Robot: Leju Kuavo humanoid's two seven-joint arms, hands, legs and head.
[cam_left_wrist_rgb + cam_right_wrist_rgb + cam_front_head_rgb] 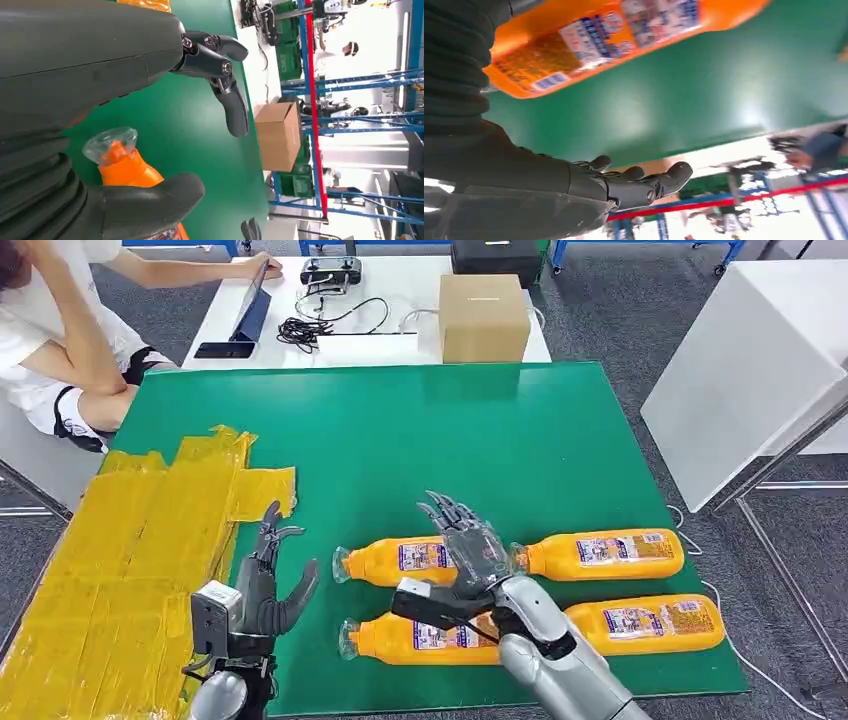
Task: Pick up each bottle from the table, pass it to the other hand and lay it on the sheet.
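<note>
My gripper will reveal a blue front label hidden underneath when I turn the orange bottle (385,562), since fine print and a barcode (544,75) face up on it.
Several orange bottles lie on their sides on the green mat (470,430) in two rows. My right hand (468,550) hovers open, fingers spread, over the label end of the upper left bottle (395,561), gripping nothing. Beside it lies the upper right bottle (610,553); the lower left bottle (425,638) and lower right bottle (650,623) lie nearer me. In the right wrist view a bottle (614,35) lies beside the outstretched fingers (639,185). My left hand (262,585) stands open and empty at the edge of the yellow sheet (120,560), left of the bottle caps. A clear cap (110,142) shows near its thumb.
Behind the mat, a white table carries a cardboard box (483,317), a tablet (245,315) and cables (320,325). A person (60,330) sits at the far left corner. A white panel (750,360) leans on the right.
</note>
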